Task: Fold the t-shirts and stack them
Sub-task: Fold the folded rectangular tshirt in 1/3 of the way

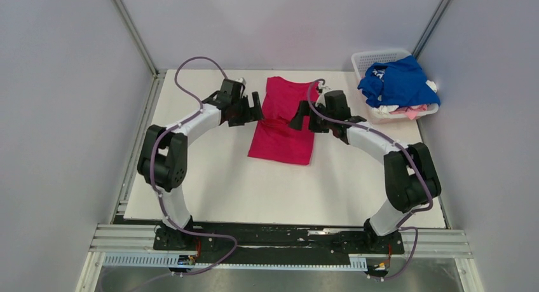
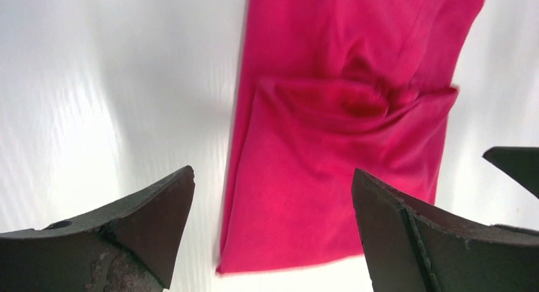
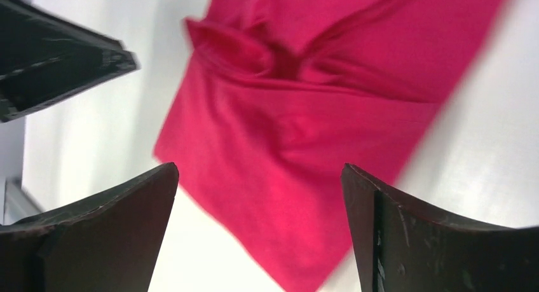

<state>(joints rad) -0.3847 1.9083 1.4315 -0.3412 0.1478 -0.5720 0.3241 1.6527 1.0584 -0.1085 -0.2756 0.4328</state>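
The whole magenta-red t-shirt [image 1: 282, 139] will slide along and go crooked when the robot pulls the t-shirt's near edge, because the t-shirt's far end [image 1: 290, 87] lies loose.
The magenta-red t-shirt [image 1: 283, 121] lies flat on the white table, folded into a long strip with a crease across its middle. It also shows in the left wrist view [image 2: 337, 133] and the right wrist view [image 3: 305, 139]. My left gripper [image 1: 256, 107] hangs open and empty at the shirt's left edge, above the cloth [image 2: 273, 177]. My right gripper [image 1: 299, 121] hangs open and empty at the shirt's right edge [image 3: 259, 171]. The royal blue t-shirt [image 1: 397, 82] lies heaped over white and pale pink shirts [image 1: 412, 110] in the basket.
The white lattice basket [image 1: 376, 56] stands at the table's far right corner. Grey walls close in both sides and the back. The white table top [image 1: 254, 190] stretches towards the arm bases.
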